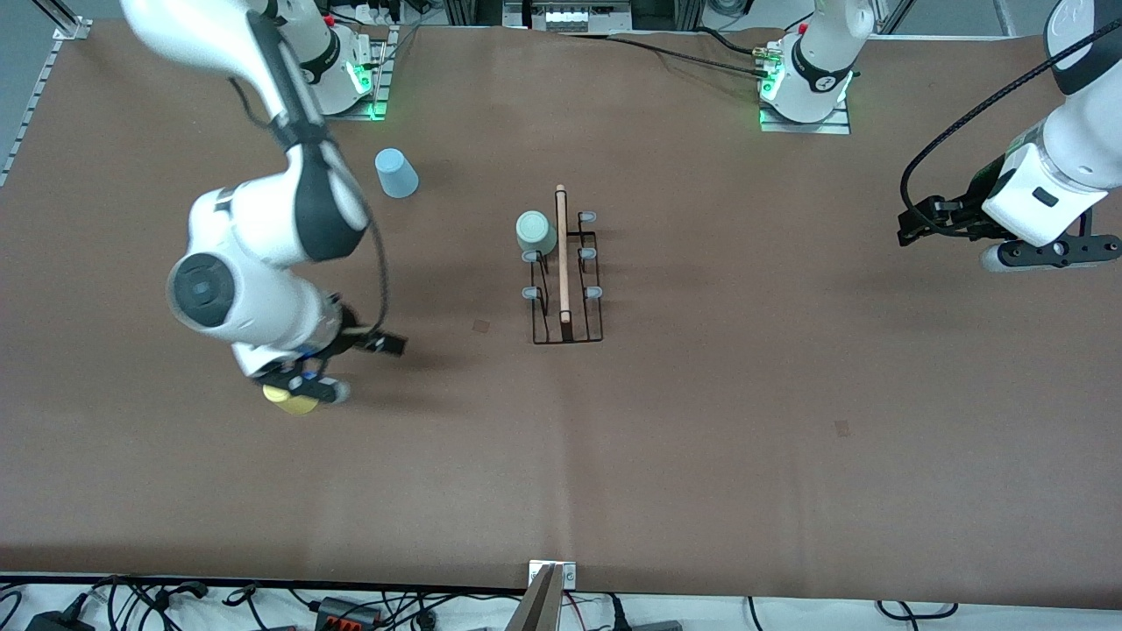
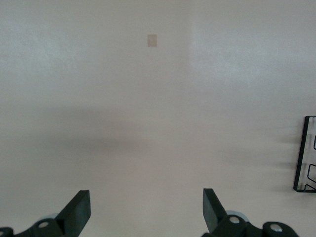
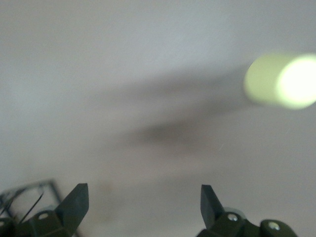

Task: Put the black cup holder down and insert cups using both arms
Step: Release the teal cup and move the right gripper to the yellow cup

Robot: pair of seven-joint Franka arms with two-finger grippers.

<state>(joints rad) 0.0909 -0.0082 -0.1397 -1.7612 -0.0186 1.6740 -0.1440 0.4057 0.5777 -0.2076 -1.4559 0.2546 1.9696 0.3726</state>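
My right gripper is moving with its fingers open, and the yellow cup (image 1: 297, 405) sits clear of the black cup holder. The gripper keeps going until its fingers are on both sides of the cup (image 3: 280, 81), then closes.
The black cup holder (image 1: 567, 294) stands mid-table, its wooden rod (image 1: 562, 254) along the top. A pale green cup (image 1: 535, 231) sits on one of its pegs, on the side toward the right arm's end. Nearer the robot bases, a light blue cup (image 1: 396, 173) stands upside down on the table. A yellow cup (image 1: 291, 401) (image 3: 281, 81) stands upside down on the table, partly under my right gripper (image 1: 305, 386) (image 3: 144, 202), which is open with nothing between its fingers. My left gripper (image 1: 1047, 254) (image 2: 146, 207) waits open and empty over the left arm's end of the table. One corner of the holder (image 2: 306, 153) shows.
Two small tape patches (image 1: 480, 326) (image 1: 841, 428) mark the brown table cover. A metal bracket (image 1: 552, 580) and cables lie along the table edge nearest the front camera. The arm bases (image 1: 806, 96) stand at the opposite edge.
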